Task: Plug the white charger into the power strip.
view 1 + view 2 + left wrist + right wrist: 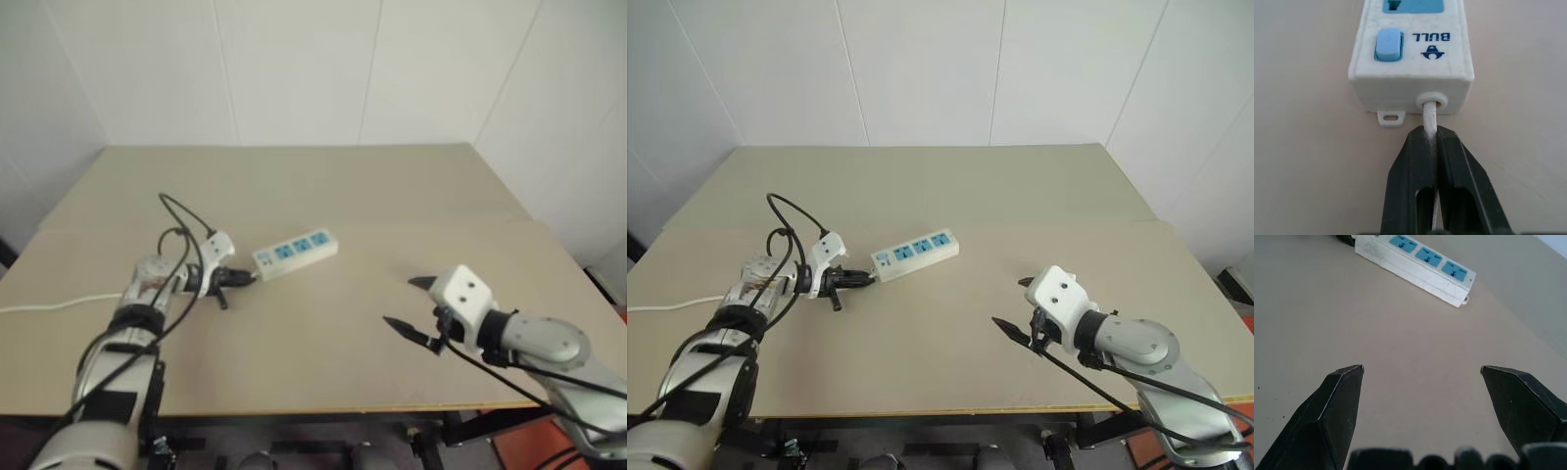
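The power strip is free to shift, because my left gripper is pinching only the white cord [1430, 115]. I should open my fingers and clamp the power strip's switch end [265, 261] by both sides.
The power strip [296, 253] lies flat on the table, a white bar with three blue sockets and a blue switch [1388, 45] at its near end. My left gripper [1432, 134] is shut on the strip's white cord [1429, 115], right where it leaves the switch end. The same gripper [240, 279] sits just left of the strip in the head views. My right gripper [409, 304] hovers open over bare table to the strip's right, with nothing between its fingers and the strip [1415, 262] some way ahead of it. The white charger is out of view.
The tan table [372, 186] reaches back to white walls. The strip's cord [49, 305] trails off towards the left edge. A seam in the tabletop runs across behind the strip. The front edge lies close under both arms.
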Tool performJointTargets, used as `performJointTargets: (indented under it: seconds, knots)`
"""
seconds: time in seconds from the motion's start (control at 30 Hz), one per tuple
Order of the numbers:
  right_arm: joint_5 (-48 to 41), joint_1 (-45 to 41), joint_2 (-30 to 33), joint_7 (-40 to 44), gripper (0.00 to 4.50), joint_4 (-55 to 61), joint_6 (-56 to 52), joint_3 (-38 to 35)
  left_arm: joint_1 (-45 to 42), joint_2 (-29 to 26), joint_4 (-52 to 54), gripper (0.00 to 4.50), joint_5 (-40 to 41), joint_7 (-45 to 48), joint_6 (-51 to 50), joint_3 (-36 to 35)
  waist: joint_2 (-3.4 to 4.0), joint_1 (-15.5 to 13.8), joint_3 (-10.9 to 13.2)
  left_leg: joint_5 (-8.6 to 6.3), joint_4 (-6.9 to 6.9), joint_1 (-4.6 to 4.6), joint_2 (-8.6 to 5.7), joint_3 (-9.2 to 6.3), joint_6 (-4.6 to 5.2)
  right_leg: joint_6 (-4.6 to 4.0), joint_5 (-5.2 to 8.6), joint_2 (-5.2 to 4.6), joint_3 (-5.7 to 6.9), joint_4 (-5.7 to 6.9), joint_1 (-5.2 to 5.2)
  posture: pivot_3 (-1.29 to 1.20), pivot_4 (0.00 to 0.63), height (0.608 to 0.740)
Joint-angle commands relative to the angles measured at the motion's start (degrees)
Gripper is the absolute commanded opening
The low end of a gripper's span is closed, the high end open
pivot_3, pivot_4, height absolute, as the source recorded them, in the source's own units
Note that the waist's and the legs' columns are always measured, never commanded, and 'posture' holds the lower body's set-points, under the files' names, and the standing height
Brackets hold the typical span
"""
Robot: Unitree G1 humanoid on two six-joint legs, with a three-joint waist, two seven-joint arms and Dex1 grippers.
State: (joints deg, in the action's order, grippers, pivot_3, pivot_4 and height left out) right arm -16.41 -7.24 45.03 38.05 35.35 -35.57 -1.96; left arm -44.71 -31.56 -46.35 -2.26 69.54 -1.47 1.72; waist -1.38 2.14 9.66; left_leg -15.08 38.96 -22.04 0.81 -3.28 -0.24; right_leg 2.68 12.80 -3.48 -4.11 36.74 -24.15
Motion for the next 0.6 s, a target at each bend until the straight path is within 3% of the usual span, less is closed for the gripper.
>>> performJointTargets:
  seconds: [0.03,0.23,0.37,0.6]
  knots:
    - [0.64,-1.65,-0.4,-0.08,4.5,0.01,1.62,0.02,7.38,-0.3,19.85,0.02,4.09,-0.44,-11.27,0.03,0.01,0.07,0.0,0.0,-0.01,0.02,0.01,0.0,0.0,0.0,0.0,0.0,-0.02,0.01,0.01,0.0,0.15,0.74]
    - [1.28,-2.74,-0.67,0.28,4.5,-1.69,2.6,0.48,19.18,-0.04,39.72,0.02,5.19,-6.35,-20.7,1.01,0.02,-0.25,-0.01,0.0,0.02,0.05,0.01,0.0,0.0,0.0,0.0,-0.01,-0.02,0.0,0.02,0.0,0.15,0.74]
    - [1.83,-2.77,-0.71,0.65,4.5,-2.14,3.14,0.58,22.16,0.24,41.4,1.1,8.14,-7.3,-19.53,-0.22,0.03,-0.36,-0.02,0.0,0.01,0.1,0.01,0.03,0.0,-0.01,0.01,0.0,-0.02,-0.01,0.03,0.0,0.15,0.74]
    - [1.96,-1.78,-0.61,0.52,4.5,-1.62,2.98,-0.1,22.86,-3.0,41.76,3.45,15.26,-3.27,-13.92,-3.82,0.03,-0.4,-0.02,0.0,0.0,0.07,0.02,0.03,0.0,-0.02,0.01,0.0,-0.02,-0.04,0.0,0.0,0.15,0.74]
